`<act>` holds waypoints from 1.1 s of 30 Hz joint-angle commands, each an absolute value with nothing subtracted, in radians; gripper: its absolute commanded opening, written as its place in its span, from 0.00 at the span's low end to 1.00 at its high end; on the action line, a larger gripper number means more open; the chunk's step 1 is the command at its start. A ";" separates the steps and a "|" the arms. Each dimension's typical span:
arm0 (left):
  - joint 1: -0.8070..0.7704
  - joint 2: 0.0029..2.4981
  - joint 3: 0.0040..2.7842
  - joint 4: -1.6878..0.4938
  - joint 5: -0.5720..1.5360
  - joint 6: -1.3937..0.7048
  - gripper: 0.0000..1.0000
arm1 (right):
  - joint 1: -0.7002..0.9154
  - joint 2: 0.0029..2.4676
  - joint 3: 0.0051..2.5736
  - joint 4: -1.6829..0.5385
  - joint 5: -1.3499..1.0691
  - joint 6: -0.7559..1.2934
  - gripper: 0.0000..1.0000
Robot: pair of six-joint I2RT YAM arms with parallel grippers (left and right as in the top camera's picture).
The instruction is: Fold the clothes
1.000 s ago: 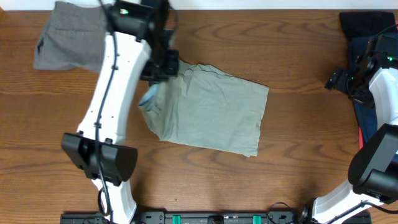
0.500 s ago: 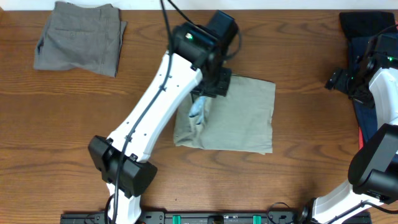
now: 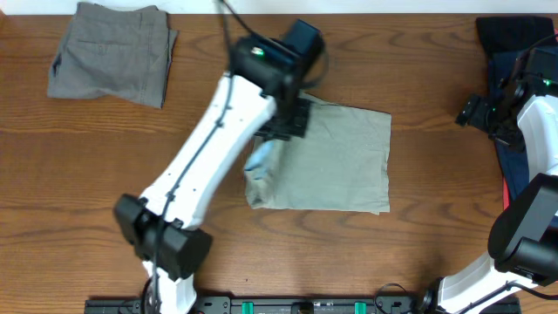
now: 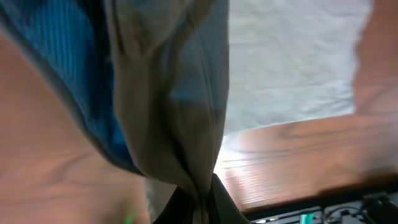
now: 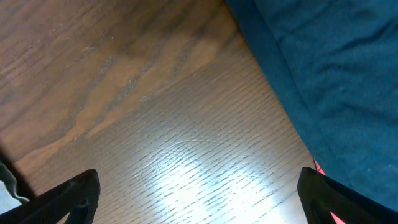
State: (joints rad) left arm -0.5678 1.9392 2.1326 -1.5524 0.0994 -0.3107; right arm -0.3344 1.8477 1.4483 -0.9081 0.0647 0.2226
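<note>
The khaki-green shorts' waist end point(image 3: 263, 167) is hanging in a bunch over their legs, so the robot's left hand should draw it back and spread it flat close to the grey-brown shorts.
The pale khaki-green shorts point(image 3: 336, 161) lie folded in the middle of the table. My left gripper point(image 3: 277, 129) is over their upper left corner and is shut on a bunch of the fabric, which hangs from the jaws in the left wrist view point(image 4: 180, 112) with a light blue lining showing. My left gripper's fingers point(image 4: 200, 208) pinch the cloth at the bottom of that view. My right gripper point(image 3: 478, 112) is open and empty at the far right, over bare wood point(image 5: 180, 168).
Darker grey-brown shorts point(image 3: 109, 52) lie folded at the back left. A navy garment point(image 3: 514, 61) lies at the back right edge, also in the right wrist view point(image 5: 336, 68). The robot bases stand at the front edge.
My left gripper carried the shorts' left edge rightward across the garment, folding it over, then shifted slightly back left. The right arm has not moved.
</note>
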 commanded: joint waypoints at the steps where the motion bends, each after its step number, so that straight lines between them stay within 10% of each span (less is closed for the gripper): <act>1: -0.489 1.827 2.140 -1.600 0.023 -0.315 0.06 | -0.339 1.835 1.458 -0.908 0.075 0.212 0.99; 33: -0.347 1.753 2.198 -1.662 0.056 -0.214 0.06 | -0.339 1.835 1.458 -0.908 0.075 0.212 0.99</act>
